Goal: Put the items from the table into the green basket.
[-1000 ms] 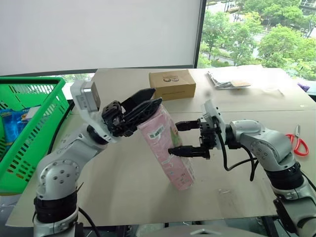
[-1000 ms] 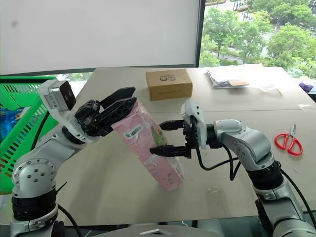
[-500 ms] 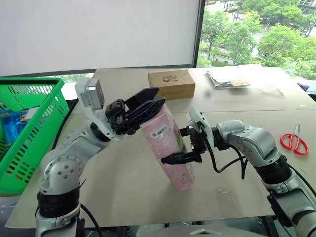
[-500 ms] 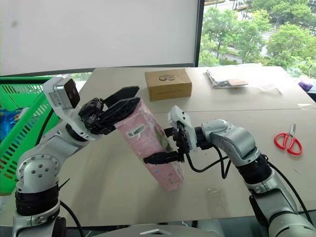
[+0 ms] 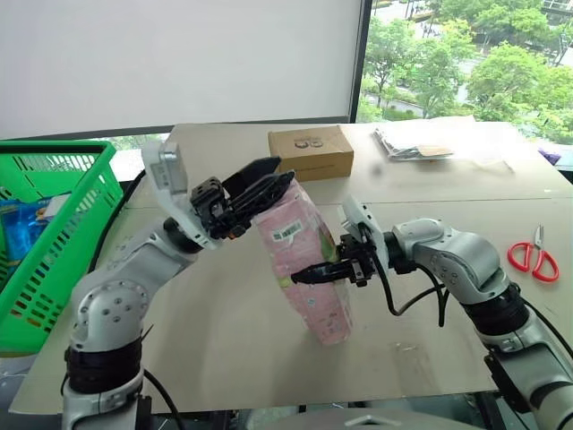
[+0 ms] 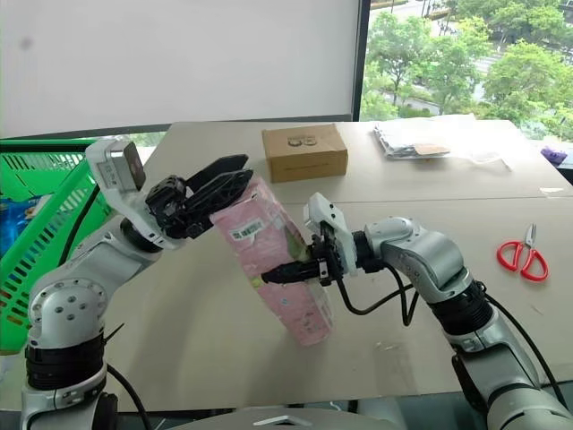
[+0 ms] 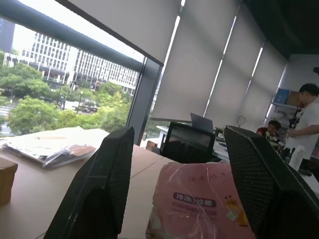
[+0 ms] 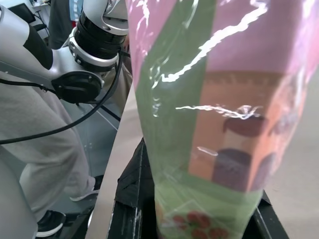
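The robot's left gripper has its open fingers only at the pink package's upper end (image 6: 259,194), so it needs the package (image 6: 249,229) further in between them and should then close on it before carrying it.
The long pink floral carton (image 5: 304,260) stands tilted on the table (image 5: 215,349), its lower end resting on the top. My left gripper (image 5: 285,172) is open at the carton's upper end, and its fingers (image 7: 112,169) flank the carton's top (image 7: 199,204). My right gripper (image 5: 300,275) reaches in from the right and is shut on the carton's middle (image 8: 199,99). The green basket (image 5: 54,152) stands at the far left. The brown cardboard box (image 5: 312,152) lies behind the carton, and the red-handled scissors (image 5: 534,255) lie at the right edge.
A clear bag of papers (image 5: 421,141) lies at the table's back right. A blue packet (image 5: 18,219) sits inside the basket. A seam (image 5: 501,201) crosses the tabletop. A person (image 7: 309,119) stands far off in the room.
My right gripper, wide open beside the carton a second ago, has moved in to the left and closed on its middle. The left gripper has no firm hold on the carton's top.
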Action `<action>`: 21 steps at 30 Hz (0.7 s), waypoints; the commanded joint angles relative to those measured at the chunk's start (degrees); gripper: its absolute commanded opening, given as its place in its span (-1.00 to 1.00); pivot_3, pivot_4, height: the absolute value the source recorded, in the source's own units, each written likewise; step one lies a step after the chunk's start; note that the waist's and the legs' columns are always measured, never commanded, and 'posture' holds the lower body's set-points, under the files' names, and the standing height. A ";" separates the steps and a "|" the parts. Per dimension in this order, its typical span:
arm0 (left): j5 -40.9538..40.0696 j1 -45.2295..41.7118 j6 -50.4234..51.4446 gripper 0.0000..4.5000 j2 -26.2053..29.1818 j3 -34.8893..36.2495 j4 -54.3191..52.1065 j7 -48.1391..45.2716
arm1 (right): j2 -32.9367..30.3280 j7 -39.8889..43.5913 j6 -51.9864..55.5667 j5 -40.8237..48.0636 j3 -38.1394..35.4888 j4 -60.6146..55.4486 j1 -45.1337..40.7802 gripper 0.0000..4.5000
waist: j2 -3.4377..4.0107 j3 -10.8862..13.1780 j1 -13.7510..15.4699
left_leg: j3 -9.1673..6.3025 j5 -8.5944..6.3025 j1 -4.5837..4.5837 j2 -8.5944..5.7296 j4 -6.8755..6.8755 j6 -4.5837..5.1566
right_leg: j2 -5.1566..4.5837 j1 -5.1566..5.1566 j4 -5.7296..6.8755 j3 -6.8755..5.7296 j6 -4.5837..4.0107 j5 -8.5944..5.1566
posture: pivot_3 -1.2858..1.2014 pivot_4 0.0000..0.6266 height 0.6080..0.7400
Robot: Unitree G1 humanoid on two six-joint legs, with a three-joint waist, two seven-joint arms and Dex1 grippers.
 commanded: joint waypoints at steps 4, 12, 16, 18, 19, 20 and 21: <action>-2.07 0.11 2.19 -0.25 1.54 0.86 0.50 0.55 | 0.32 -1.02 -1.89 -0.73 -1.49 -1.01 0.28 -0.86 | 0.09 0.07 -0.02 | -0.01 0.00 -0.01 0.01 -0.05 0.00 | 0.00 -0.02 -0.02 -0.01 0.00 0.00 | 0.13 -1.00 1.00; -2.86 0.87 0.56 0.12 1.95 4.17 0.31 -2.26 | 0.55 -1.76 -2.64 -0.97 -1.93 -0.75 0.81 -0.86 | 0.16 0.14 -0.12 | -0.01 0.00 -0.01 0.02 -0.05 -0.01 | 0.00 -0.04 -0.02 0.00 0.00 -0.01 | 0.13 -1.00 1.00; -5.28 1.01 0.87 0.91 2.29 6.25 0.62 -2.57 | 1.15 -2.44 -2.84 -0.85 -2.70 -0.08 0.58 -0.86 | 0.17 0.28 -0.13 | -0.02 0.00 -0.04 0.07 -0.06 -0.01 | 0.00 -0.08 -0.02 -0.02 -0.01 -0.01 | 0.13 -1.00 1.00; -6.67 1.30 1.32 0.99 2.89 7.56 1.10 -1.95 | 1.47 -2.93 -3.00 -0.87 -3.30 0.31 0.39 -0.86 | 0.23 0.44 -0.14 | -0.01 0.00 -0.06 0.07 -0.06 -0.01 | 0.00 -0.10 -0.02 -0.01 -0.01 -0.01 | 0.13 -1.00 1.00; -7.36 1.69 1.84 0.99 3.36 7.87 0.91 -2.22 | 1.62 -3.13 -3.06 -0.85 -3.63 0.55 0.17 -0.86 | 0.24 0.44 -0.15 | -0.01 0.00 -0.08 0.07 -0.06 -0.01 | 0.00 -0.11 -0.02 -0.01 -0.01 -0.01 | 0.13 -1.00 1.00; -8.12 2.24 2.58 0.99 3.81 7.82 0.36 -2.79 | 1.87 -3.40 -3.08 -0.79 -3.97 0.81 -0.09 -0.86 | 0.26 0.48 -0.17 | -0.01 0.00 -0.08 0.07 -0.06 -0.02 | 0.00 -0.11 -0.02 -0.01 -0.01 -0.01 | 0.13 -1.00 1.00; -8.50 3.00 3.38 0.99 4.33 7.31 -0.58 -3.73 | 2.16 -3.68 -3.12 -0.74 -4.29 1.08 -0.40 -0.86 | 0.27 0.48 -0.17 | -0.01 0.00 -0.08 0.08 -0.08 -0.02 | 0.00 -0.12 -0.03 -0.01 -0.01 -0.01 | 0.13 -1.00 1.00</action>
